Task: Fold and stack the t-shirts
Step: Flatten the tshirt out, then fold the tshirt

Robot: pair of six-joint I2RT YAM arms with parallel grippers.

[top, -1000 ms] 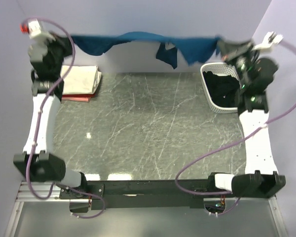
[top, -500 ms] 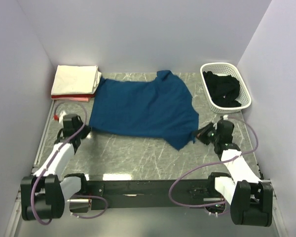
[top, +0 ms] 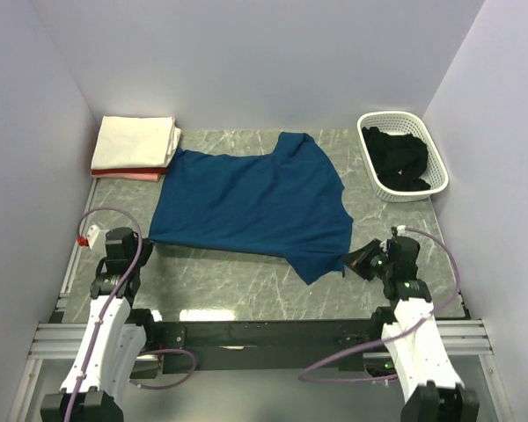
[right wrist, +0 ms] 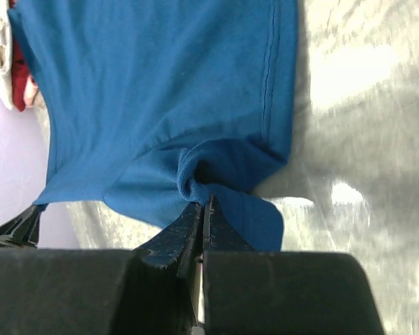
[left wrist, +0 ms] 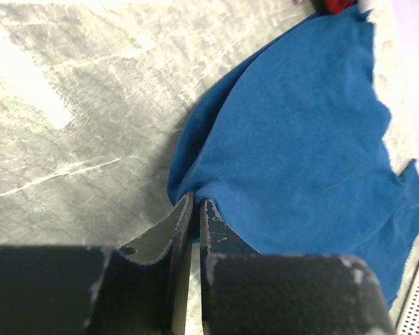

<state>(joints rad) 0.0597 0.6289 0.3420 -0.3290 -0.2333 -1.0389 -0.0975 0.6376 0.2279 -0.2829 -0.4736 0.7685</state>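
Note:
The blue t-shirt's near edge is stretched tight between the robot's grippers and its sleeve (top: 311,267) points out toward the robot, so the robot should bring that edge back over the t-shirt's body (top: 251,213).
A navy blue t-shirt (top: 246,198) lies spread flat on the marble table, plain side up. My left gripper (top: 143,237) is low at its near-left corner. In the left wrist view the left gripper (left wrist: 195,201) stands only a slit apart, with a fold of the blue t-shirt (left wrist: 300,139) still between the tips. My right gripper (top: 354,257) is at the near-right corner. There the right gripper (right wrist: 205,202) is shut on a bunched edge of the blue t-shirt (right wrist: 153,91). A cream-white folded t-shirt (top: 136,141) lies on a pink-red one (top: 123,174) at the back left.
A white lattice basket (top: 403,117) at the back right holds a black t-shirt (top: 396,158). Walls close the table on the left, back and right. Bare marble (top: 246,277) runs between the shirt's near hem and the arm bases.
A second ago both grippers held the blue shirt stretched high at the back. Both arms have since drawn back and down, laying it flat. The left jaws have eased apart slightly.

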